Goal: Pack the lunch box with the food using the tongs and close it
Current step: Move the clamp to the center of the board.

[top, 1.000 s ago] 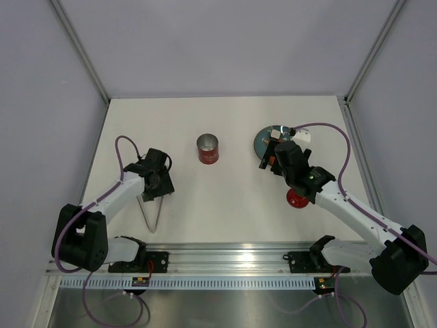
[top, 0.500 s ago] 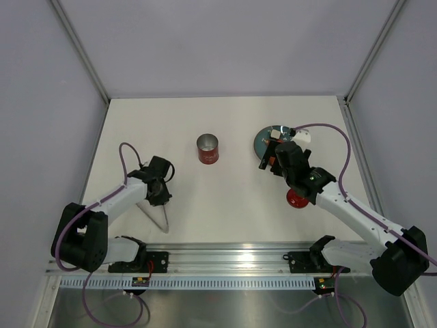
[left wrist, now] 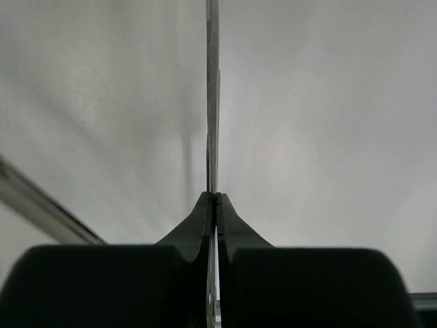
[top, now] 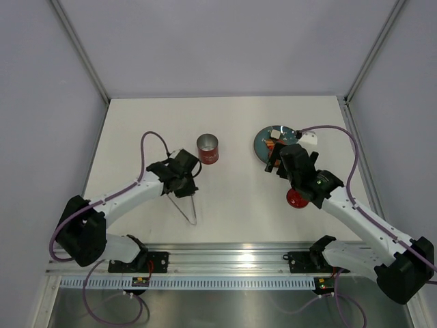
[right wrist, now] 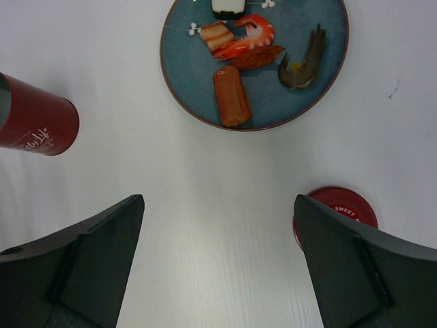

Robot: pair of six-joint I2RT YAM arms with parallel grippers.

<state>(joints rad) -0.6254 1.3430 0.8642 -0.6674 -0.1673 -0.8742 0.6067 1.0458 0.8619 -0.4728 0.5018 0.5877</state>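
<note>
The path from the silver tongs (top: 193, 213) to the red lid (top: 296, 199) is clear, so my left gripper should go on carrying the tongs there until my right gripper can reach them.
The red canister (top: 207, 149) stands open at mid table, showing at the left-hand edge of the right wrist view. Its red lid (top: 297, 198) lies flat near the right arm; the lid (right wrist: 338, 208) is partly behind a finger. The food (right wrist: 235, 58) lies on a blue plate (right wrist: 186, 74); the plate (top: 263, 140) sits back right. My left gripper (top: 179, 182) is shut on the silver tongs (top: 190, 210), which trail toward the near edge. Edge-on, the tongs (left wrist: 212, 102) run straight out from the left gripper (left wrist: 216, 198). My right gripper (right wrist: 218, 205) hangs open and empty short of the plate.
A dark curved piece (right wrist: 304, 65) and a white-and-black piece (right wrist: 229, 7) also lie on the plate. The metal rail (top: 232, 256) with the arm bases runs along the near edge. Grey walls enclose the table on three sides.
My left gripper shut on the tongs and carried them right, toward the canister. The right arm shifted only slightly.
</note>
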